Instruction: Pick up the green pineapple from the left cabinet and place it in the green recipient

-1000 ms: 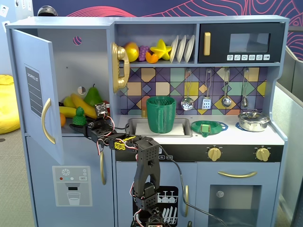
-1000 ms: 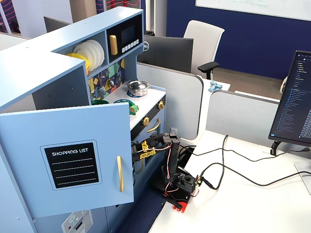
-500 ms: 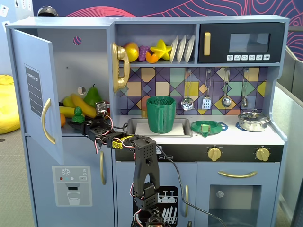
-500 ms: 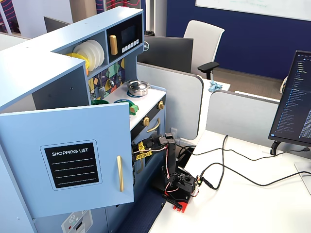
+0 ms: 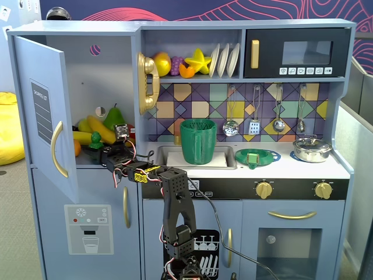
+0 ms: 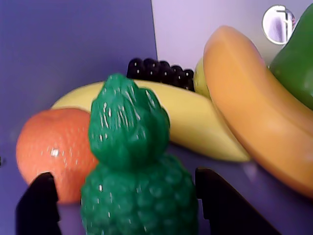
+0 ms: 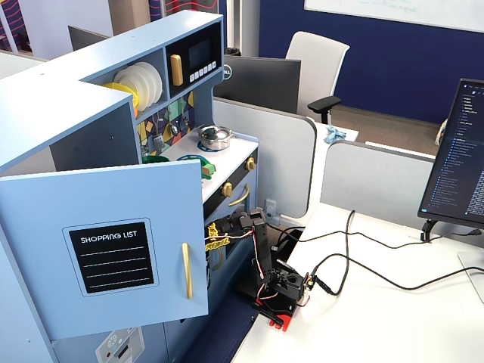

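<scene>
My gripper will lower the green pineapple [image 5: 96, 139] into the green recipient [image 5: 199, 142], and the pineapple will end up out of sight below the recipient's rim, because the recipient is taller than the pineapple.
The green pineapple [image 6: 139, 191] stands upright on the shelf of the left cabinet [image 5: 44, 111], whose blue door is swung open. In the wrist view my gripper [image 6: 124, 177] is open. Its black fingers [image 6: 39, 205] stand one on each side of the pineapple's body, with a gap on the left and the right one close to it. In a fixed view the pineapple [image 5: 95, 139] sits at the shelf front with my gripper [image 5: 98, 149] just below and in front of it. The green recipient [image 5: 198, 141] stands in the sink. In the other fixed view the door [image 7: 113, 249] hides gripper and pineapple.
An orange [image 6: 51, 147] sits left of and behind the pineapple. Two bananas [image 6: 195, 122], dark grapes [image 6: 161, 71] and a green pear [image 6: 298, 63] lie behind and to the right. A flat green strainer dish [image 5: 257, 157] and a pot [image 5: 312, 149] are on the counter.
</scene>
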